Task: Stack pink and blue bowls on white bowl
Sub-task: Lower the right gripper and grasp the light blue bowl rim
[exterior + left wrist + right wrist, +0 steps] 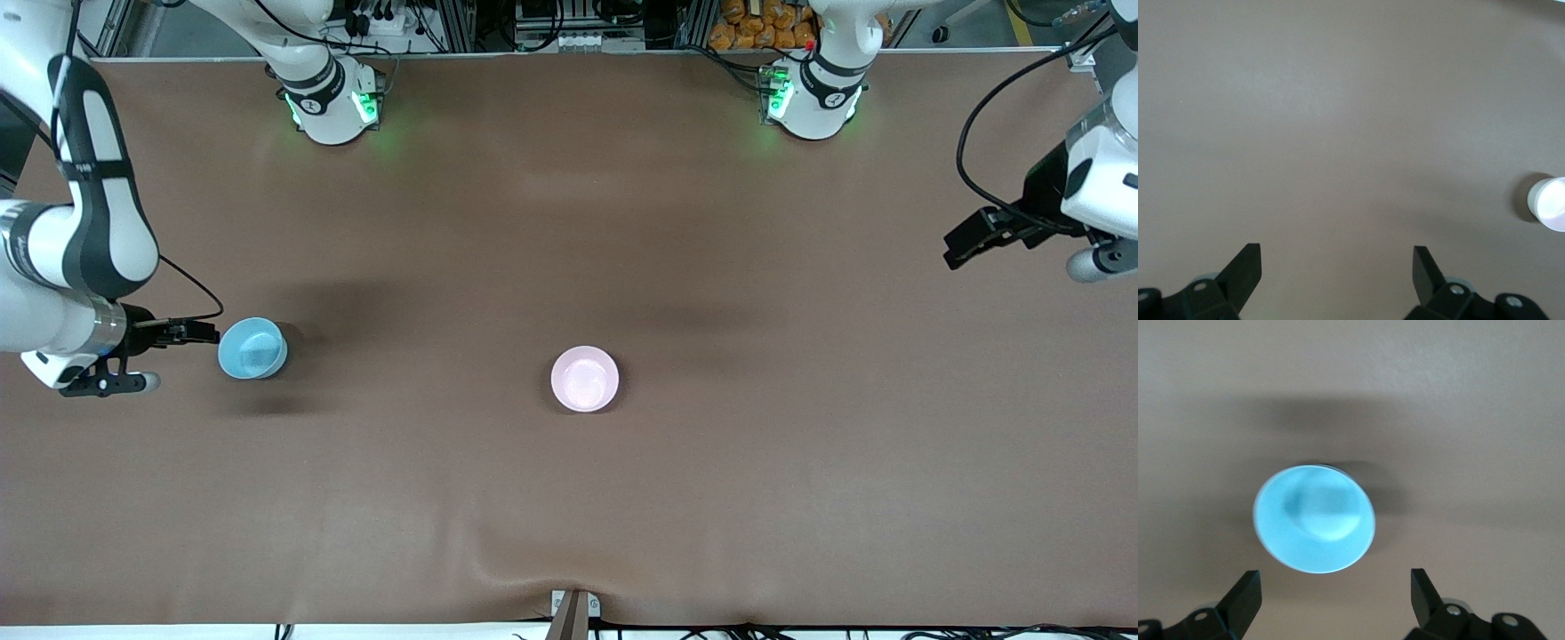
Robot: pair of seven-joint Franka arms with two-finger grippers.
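Note:
I expect the blue bowl [252, 348], when I lower it, to fit almost rim to rim inside the pink bowl, because its opening [586, 378] is empty and about as wide.
The blue bowl [252, 348] stands upright on the brown table toward the right arm's end; in the right wrist view the blue bowl [1314, 519] lies just ahead of the fingertips, not between them. My right gripper [212, 333] [1336, 583] is open and empty, low beside that bowl. The pink bowl [584, 379] sits near the table's middle, and shows small at the edge of the left wrist view [1549, 203]. My left gripper [956, 249] [1337, 260] waits open and empty over bare table at the left arm's end. The white bowl is under the pink bowl.
The brown table cloth [569, 498] has a small wrinkle near the edge closest to the front camera. The two arm bases [333, 107] [813, 98] stand along the edge farthest from that camera.

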